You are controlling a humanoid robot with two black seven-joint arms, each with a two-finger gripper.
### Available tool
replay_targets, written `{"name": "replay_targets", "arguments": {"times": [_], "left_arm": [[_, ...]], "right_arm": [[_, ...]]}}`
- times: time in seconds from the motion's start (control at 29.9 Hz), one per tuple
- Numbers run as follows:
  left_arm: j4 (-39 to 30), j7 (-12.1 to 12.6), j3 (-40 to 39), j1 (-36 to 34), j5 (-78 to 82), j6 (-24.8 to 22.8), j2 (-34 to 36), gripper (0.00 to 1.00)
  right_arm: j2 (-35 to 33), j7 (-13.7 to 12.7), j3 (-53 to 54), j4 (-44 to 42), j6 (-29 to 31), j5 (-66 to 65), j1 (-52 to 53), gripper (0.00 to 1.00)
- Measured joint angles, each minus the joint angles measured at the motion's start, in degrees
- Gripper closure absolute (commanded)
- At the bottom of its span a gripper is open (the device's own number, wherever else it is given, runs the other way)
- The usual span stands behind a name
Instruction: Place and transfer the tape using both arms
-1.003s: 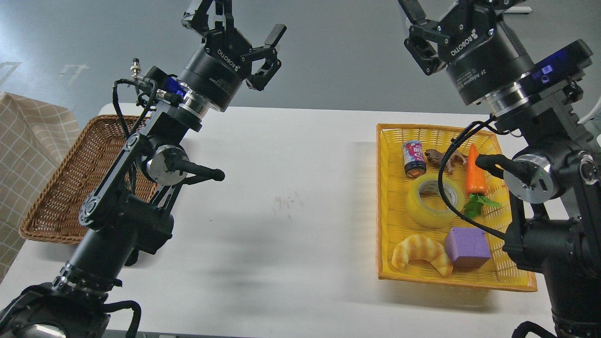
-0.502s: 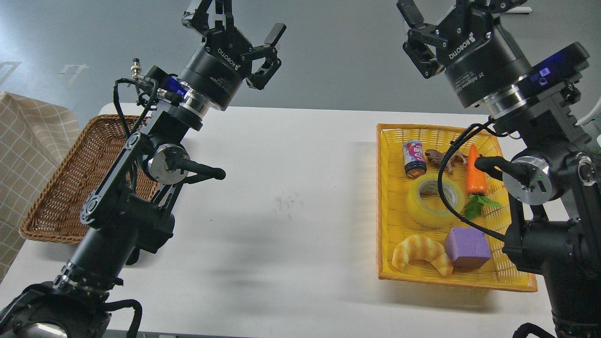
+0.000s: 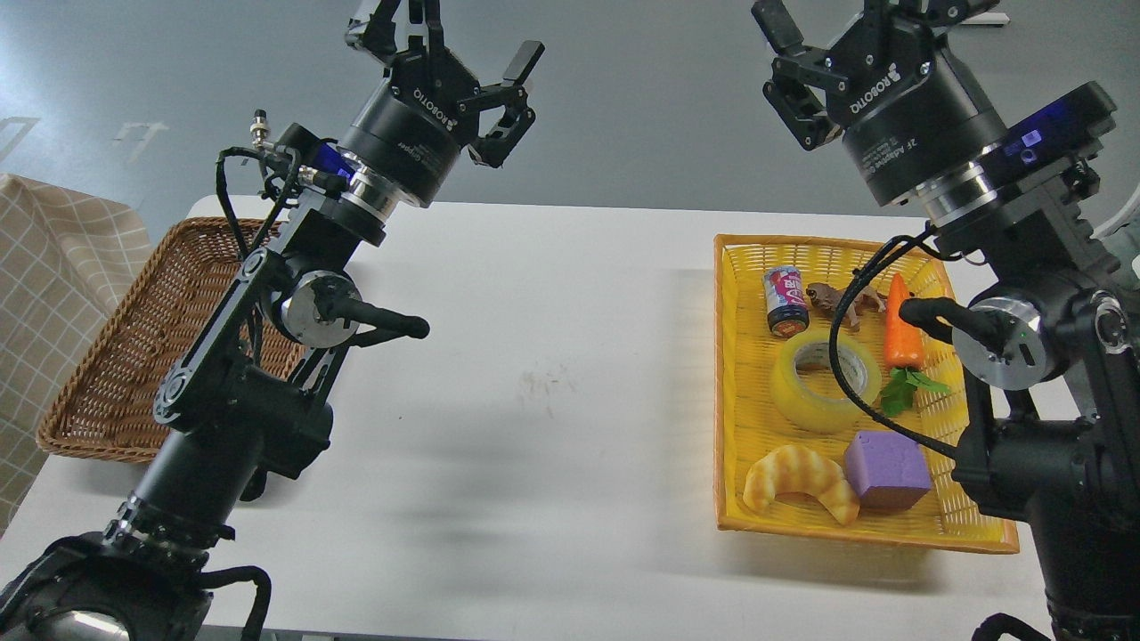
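The black cable (image 3: 836,361) only hangs in front of the tape (image 3: 793,404) in my view and loops back to my right arm, so I expect the tape to come up without catching on the cable when I lift the tape.
The tape (image 3: 824,381), a thick translucent yellow roll with a white-grey core, lies flat in the middle of the yellow basket (image 3: 728,418) on the right of the table. My right gripper (image 3: 855,18) is raised high above the basket's far end, open and empty, with its far finger partly cut off by the top edge. A black cable of the right arm hangs across the tape. My left gripper (image 3: 450,40) is raised above the table's far left edge, open and empty, far from the tape.
The yellow basket also holds a small can (image 3: 785,301), a brown toy animal (image 3: 837,301), a carrot (image 3: 901,325), a purple block (image 3: 884,469) and a tan croissant (image 3: 802,482). A brown wicker basket (image 3: 134,347) stands at the left, behind my left arm.
My right gripper has shifted slightly left and down. The left arm has barely moved. The tape has stayed in place.
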Motion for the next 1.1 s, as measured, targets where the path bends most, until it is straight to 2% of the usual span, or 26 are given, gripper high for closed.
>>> {"name": "replay_targets", "arguments": {"times": [0.9, 1.1], "left_arm": [[-0.58, -0.07, -0.02, 0.25, 0.09, -0.66, -0.27, 0.02], [-0.34, -0.7, -0.96, 0.43, -2.57, -0.86, -0.27, 0.02]], "right_arm": [[-2.41, 0.64, 0.32, -0.52, -0.09, -0.24, 0.0, 0.0], [-3.12, 0.72, 0.51, -0.29, 2.21, -0.01, -0.03, 0.0]]}}
